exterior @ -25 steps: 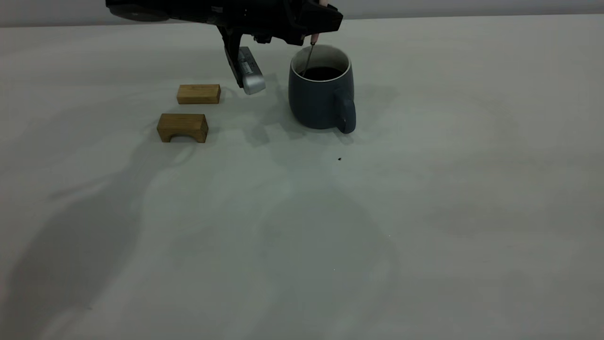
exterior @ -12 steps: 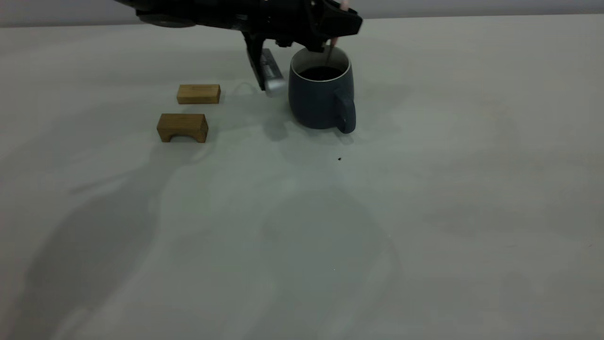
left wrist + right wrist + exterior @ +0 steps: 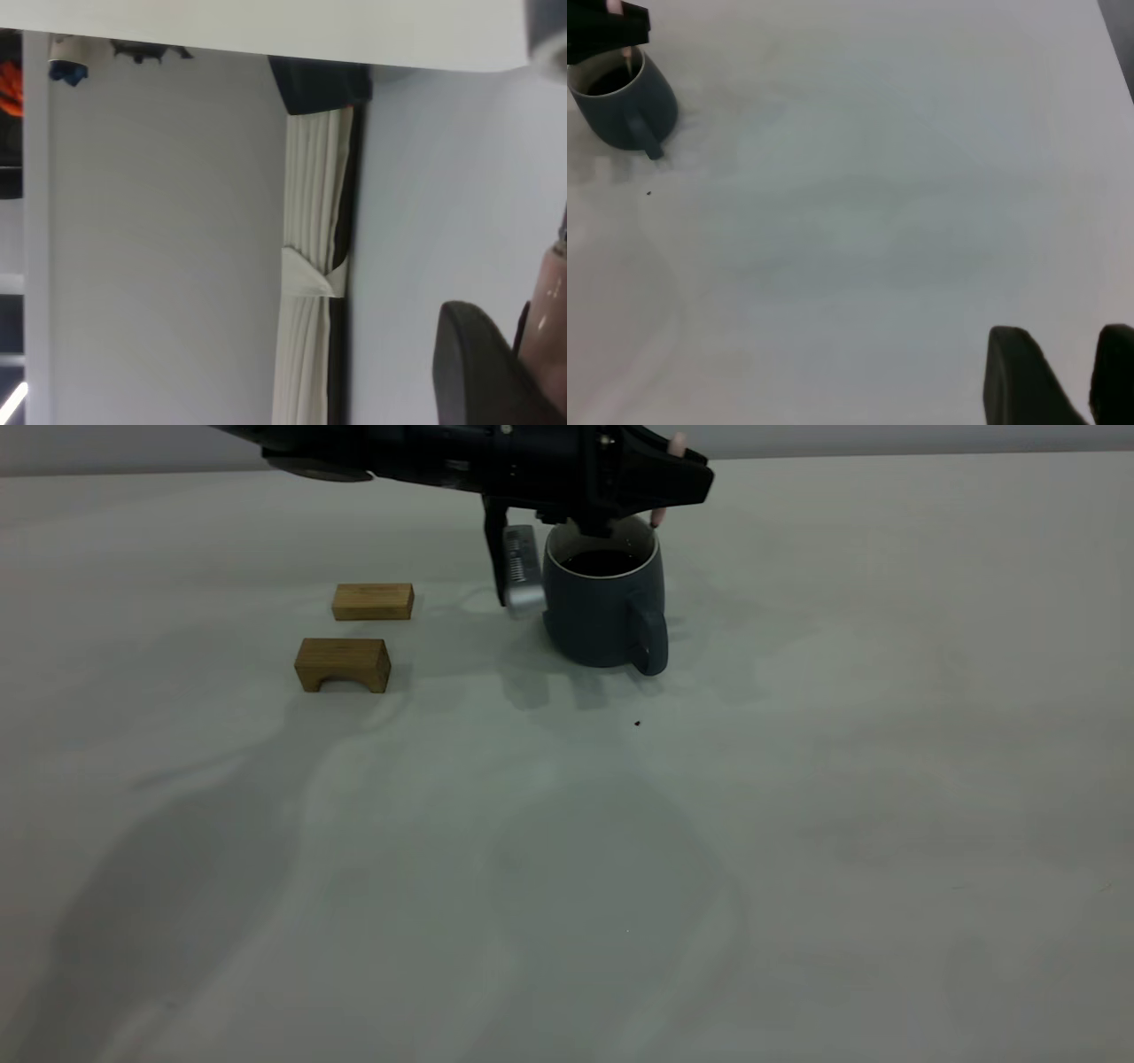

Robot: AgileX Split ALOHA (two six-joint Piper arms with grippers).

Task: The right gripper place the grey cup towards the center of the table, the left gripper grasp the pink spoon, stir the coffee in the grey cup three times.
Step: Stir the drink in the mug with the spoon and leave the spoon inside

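Note:
The pink spoon is near the grey cup's rim (image 3: 654,540) on the side with the cup's handle, so the robot's left gripper should sweep the spoon back toward the cup's opposite rim (image 3: 550,544).
The grey cup (image 3: 595,622) stands on the table (image 3: 797,824) with its handle toward the camera and dark coffee (image 3: 602,562) inside. My left gripper (image 3: 666,483) hovers just over the cup's rim, shut on the pink spoon (image 3: 657,517). The spoon's handle end (image 3: 678,441) sticks up above the hand, and its bowl is hidden. In the left wrist view the pink spoon (image 3: 547,305) lies against a black finger (image 3: 474,363). The right gripper (image 3: 1090,381) is shut and empty, far from the cup (image 3: 631,108).
Two tan wooden blocks lie left of the cup: a flat one (image 3: 373,601) and an arched one (image 3: 343,664). A tiny dark speck (image 3: 637,724) sits in front of the cup. A silver finger pad (image 3: 523,571) hangs close beside the cup's left wall.
The left gripper has swept to the right above the cup, carrying the spoon from the left side of the rim to the right side. The cup has stayed put.

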